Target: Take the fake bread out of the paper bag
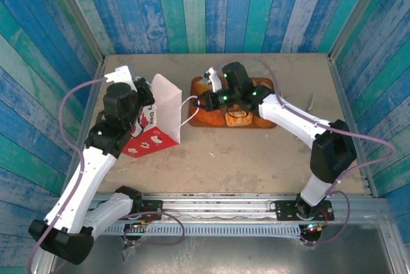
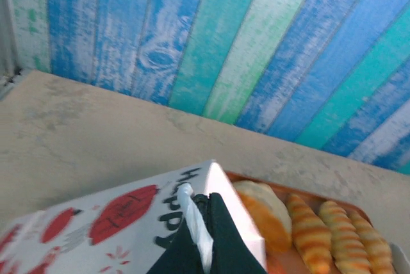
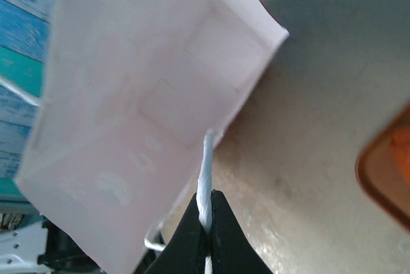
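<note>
I can see that my grippers hold both handles of the empty paper bag (image 1: 168, 104), so I should keep moving my right gripper toward the back planks (image 1: 193, 40) and let go once the bag stands upright.
The paper bag (image 1: 165, 109) is held up by its handles, left of the tray, with its red panels (image 1: 146, 141) toward me. My left gripper (image 1: 145, 98) is shut on one white loop handle (image 2: 190, 213) at the bag's top edge (image 2: 96, 223). My right gripper (image 1: 200, 101) is shut on the other handle (image 3: 206, 171), and the bag's pale open mouth (image 3: 147, 88) faces it. Fake bread lies on the brown tray (image 1: 264, 84): a pale bun (image 2: 266, 213) and ridged croissants (image 2: 312, 230). The right arm hides part of the tray.
Blue and green plank walls (image 1: 211, 5) close in the table at the back and sides. A tray corner (image 3: 387, 171) sits right of the right gripper. Bare tabletop (image 1: 243, 159) stretches between the bag and the arm bases.
</note>
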Available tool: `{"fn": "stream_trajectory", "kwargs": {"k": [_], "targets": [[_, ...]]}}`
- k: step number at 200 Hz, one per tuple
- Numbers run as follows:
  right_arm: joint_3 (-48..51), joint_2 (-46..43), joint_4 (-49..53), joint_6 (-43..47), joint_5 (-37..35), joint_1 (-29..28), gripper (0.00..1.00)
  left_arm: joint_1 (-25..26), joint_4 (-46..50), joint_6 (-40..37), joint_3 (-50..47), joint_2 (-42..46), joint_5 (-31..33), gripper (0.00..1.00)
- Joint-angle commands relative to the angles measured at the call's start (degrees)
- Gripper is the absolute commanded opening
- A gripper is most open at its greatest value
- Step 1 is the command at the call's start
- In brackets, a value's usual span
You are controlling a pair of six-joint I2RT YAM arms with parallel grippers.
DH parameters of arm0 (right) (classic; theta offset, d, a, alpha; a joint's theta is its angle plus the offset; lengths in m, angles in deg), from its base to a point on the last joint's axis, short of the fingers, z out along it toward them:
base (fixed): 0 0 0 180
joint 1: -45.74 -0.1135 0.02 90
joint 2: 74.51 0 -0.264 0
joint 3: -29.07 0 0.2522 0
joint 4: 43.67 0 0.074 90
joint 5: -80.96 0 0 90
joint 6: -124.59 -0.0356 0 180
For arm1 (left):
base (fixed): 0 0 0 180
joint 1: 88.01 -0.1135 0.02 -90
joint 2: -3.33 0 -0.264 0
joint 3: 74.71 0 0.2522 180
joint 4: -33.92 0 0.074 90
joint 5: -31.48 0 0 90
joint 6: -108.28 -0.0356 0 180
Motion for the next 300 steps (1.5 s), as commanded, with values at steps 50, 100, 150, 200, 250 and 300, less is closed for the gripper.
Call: {"fn": "stream_trajectory", "kwargs": {"k": [50,100,150,200,250,300], "targets": [[-15.93,8.66,3.62,0.98,-0.08,4.26,0.01,-11.88,-6.91,-4.58,9.59,-14.03,-5.00,0.00],[-28.15,16.36,6.62,1.69,-1.53,7.59,0.02,-17.01,-9.93,-5.77,20.05,-28.64,-9.92,0.00],[-37.67,22.37,8.49,1.45,-3.26,7.97,0.02,-18.96,-9.62,-5.82,31.19,-41.70,-14.69,0.00],[-43.79,25.43,9.34,1.41,-3.48,7.99,0.05,-19.77,-7.66,-6.32,43.31,-52.39,-16.96,0.00],[-50.77,28.74,13.07,2.10,-0.57,8.12,0.28,-20.04,-3.62,-7.10,50.98,-58.65,-17.56,0.10],[-52.78,27.86,15.55,2.78,-0.05,8.94,0.52,-20.23,-0.79,-7.80,53.21,-58.27,-17.66,0.57]]}}
